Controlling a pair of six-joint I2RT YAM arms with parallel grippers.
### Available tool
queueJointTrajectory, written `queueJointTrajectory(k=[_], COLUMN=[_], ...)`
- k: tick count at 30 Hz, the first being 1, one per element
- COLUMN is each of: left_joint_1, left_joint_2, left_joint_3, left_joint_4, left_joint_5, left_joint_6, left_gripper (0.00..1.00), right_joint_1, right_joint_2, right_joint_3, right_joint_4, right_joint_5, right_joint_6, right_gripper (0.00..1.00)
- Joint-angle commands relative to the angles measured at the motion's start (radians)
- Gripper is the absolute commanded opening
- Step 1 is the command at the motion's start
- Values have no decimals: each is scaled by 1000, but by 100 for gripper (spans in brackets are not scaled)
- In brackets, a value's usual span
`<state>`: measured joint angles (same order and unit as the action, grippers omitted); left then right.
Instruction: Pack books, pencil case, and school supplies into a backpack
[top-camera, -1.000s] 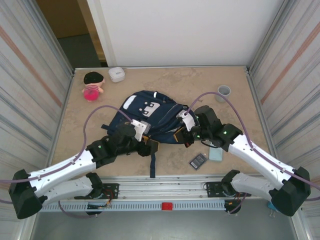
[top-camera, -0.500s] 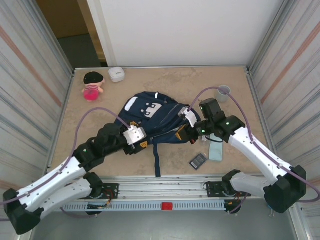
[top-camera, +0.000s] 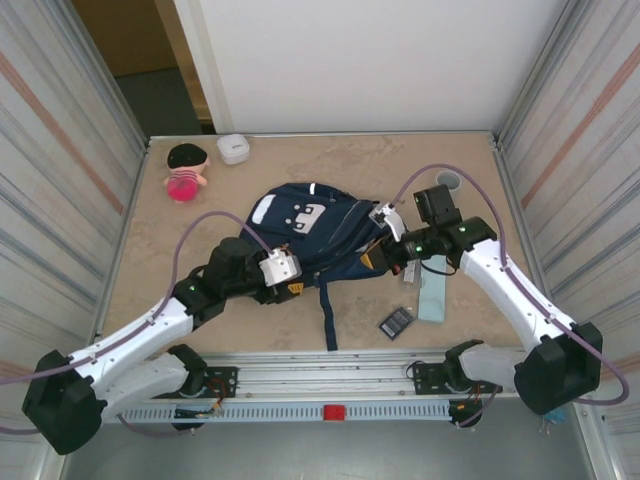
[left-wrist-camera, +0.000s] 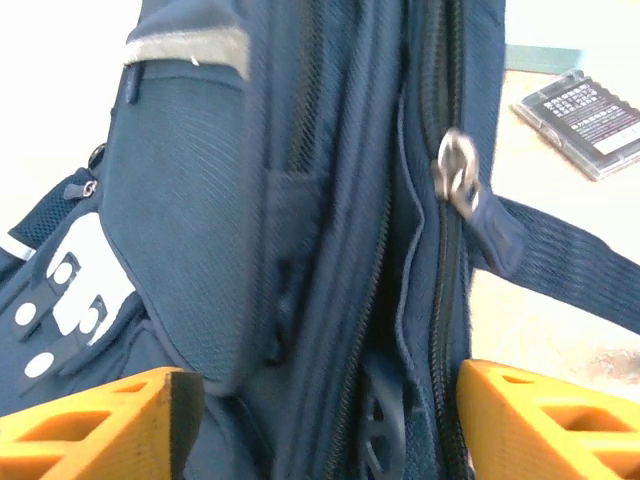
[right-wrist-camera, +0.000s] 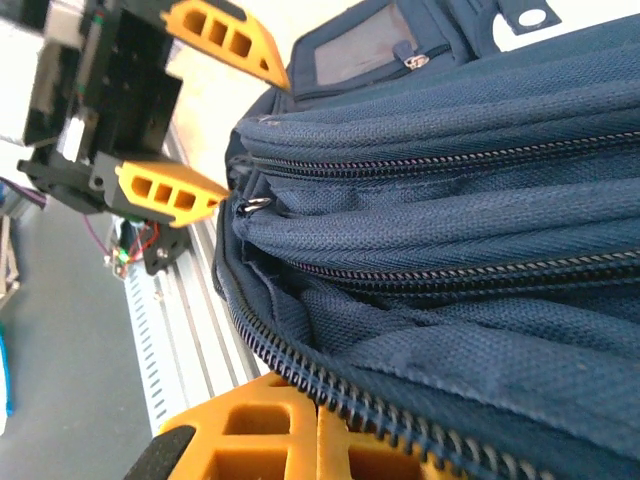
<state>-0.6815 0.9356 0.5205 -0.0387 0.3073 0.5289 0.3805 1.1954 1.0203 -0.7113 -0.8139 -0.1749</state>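
I should steady the backpack's end with my left gripper while I take the pull's navy tab (left-wrist-camera: 500, 236) with my right gripper, because the zipper pull (left-wrist-camera: 458, 165) lies beyond my left gripper's fingers.
The navy backpack (top-camera: 305, 232) lies mid-table with its white patches facing up. My right gripper (top-camera: 384, 257) is shut on the backpack's zippered edge (right-wrist-camera: 330, 385) at its right side, holding that edge up. At the near left corner, my left gripper (top-camera: 290, 281) is open, its orange fingers (left-wrist-camera: 110, 425) straddling the backpack's zipped seams (left-wrist-camera: 330, 300). My left gripper (right-wrist-camera: 215, 115) also shows in the right wrist view. The pale teal pencil case (top-camera: 432, 297) and a dark grey gridded rectangle (top-camera: 396, 321) lie on the table right of the backpack. The books are out of view.
A grey cup (top-camera: 449, 179) stands behind my right arm. A white rounded box (top-camera: 233, 148) and a small doll (top-camera: 185, 170) sit at the back left. A backpack strap (top-camera: 326, 318) trails toward the front rail (top-camera: 330, 375). Metal walls close both sides.
My right gripper has drawn the backpack's edge back and to the right, and the whole bag and its strap shifted right. My left gripper followed right along the near edge.
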Motion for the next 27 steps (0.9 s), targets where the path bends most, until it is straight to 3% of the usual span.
queueJointTrajectory(k=[1,4,6,7,8,10,11,14,16,18,24,27], left_joint_1=[6,7,7,7,7,8,11,18,17,17,17,17], left_joint_2=[-10,52,98,116,126,117,105,67,49,38,42,44], left_joint_3=[-48,-26,-24,-23,-22,-20,-19,-3,7,17,65,79], left_joint_4=[67,69,110,134,154,166,161,107,72,47,-12,-7], left_joint_5=[1,-5,3,4,0,4,16,40,51,60,124,141], left_joint_6=[-18,-5,-21,-32,-46,-77,-86,-89,-77,-73,-110,-155], left_gripper=[74,79,76,67,51,37,32,17,13,10,7,7], right_joint_1=[-8,-15,-18,-19,-22,-26,-24,1,13,9,39,194], right_joint_2=[3,12,16,19,19,18,20,28,13,-8,-100,-129], right_joint_3=[72,82,89,92,93,93,95,99,103,119,120,118], right_joint_4=[6,2,-10,-20,-31,-69,-108,-211,-222,-226,-143,-53], right_joint_5=[-136,-166,-180,-179,-170,-137,-92,72,144,177,146,232], right_joint_6=[-46,-51,-56,-63,-69,-93,-109,-139,-88,-9,311,556], right_gripper=[0,0,0,0,0,0,5,35,49,56,57,55])
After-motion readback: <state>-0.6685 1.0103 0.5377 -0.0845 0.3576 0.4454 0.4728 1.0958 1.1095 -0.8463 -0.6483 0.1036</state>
